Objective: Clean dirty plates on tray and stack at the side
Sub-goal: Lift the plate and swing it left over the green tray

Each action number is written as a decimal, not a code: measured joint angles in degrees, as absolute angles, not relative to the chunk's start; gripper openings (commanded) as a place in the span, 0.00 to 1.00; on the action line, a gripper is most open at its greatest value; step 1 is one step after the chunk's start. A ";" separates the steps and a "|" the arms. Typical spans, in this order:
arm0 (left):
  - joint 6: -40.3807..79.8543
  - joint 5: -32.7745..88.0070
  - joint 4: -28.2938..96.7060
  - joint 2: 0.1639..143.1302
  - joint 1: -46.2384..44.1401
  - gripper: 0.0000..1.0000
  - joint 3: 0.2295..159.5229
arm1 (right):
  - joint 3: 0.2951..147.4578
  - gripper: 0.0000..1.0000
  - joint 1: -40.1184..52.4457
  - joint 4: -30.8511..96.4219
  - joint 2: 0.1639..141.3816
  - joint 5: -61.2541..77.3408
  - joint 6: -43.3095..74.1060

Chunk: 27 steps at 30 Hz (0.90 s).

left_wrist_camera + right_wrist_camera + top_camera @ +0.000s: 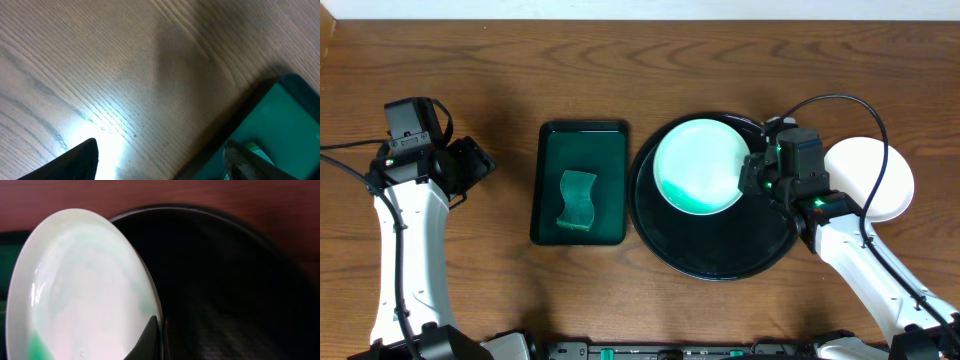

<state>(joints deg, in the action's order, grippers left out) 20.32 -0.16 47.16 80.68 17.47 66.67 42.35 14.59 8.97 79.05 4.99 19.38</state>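
Observation:
My right gripper should move the plate it is holding over the dark green tray and tilt it upright before stacking it, because the plate has a green smear.
A pale mint plate is tilted over the upper left part of the round black tray. My right gripper is shut on the plate's right rim. In the right wrist view the plate fills the left side, with a green smear at its lower edge. One dark finger lies on its face at the rim, and the tray is dark behind it. Another white plate lies on the table to the right of the tray. My left gripper hangs open over bare wood at the far left, holding nothing.
A rectangular dark green tray with a green sponge lies between the arms, left of the black tray. In the left wrist view its corner shows at the lower right, next to one finger.

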 measured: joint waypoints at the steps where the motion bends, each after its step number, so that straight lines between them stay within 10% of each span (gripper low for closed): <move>1: 20.32 -0.19 47.11 80.68 17.47 0.80 66.67 | 42.35 0.01 14.59 9.39 79.05 4.08 19.22; 27: 20.32 -0.19 47.13 80.68 17.47 0.80 66.67 | 46.70 0.01 23.62 8.29 79.00 -2.55 26.79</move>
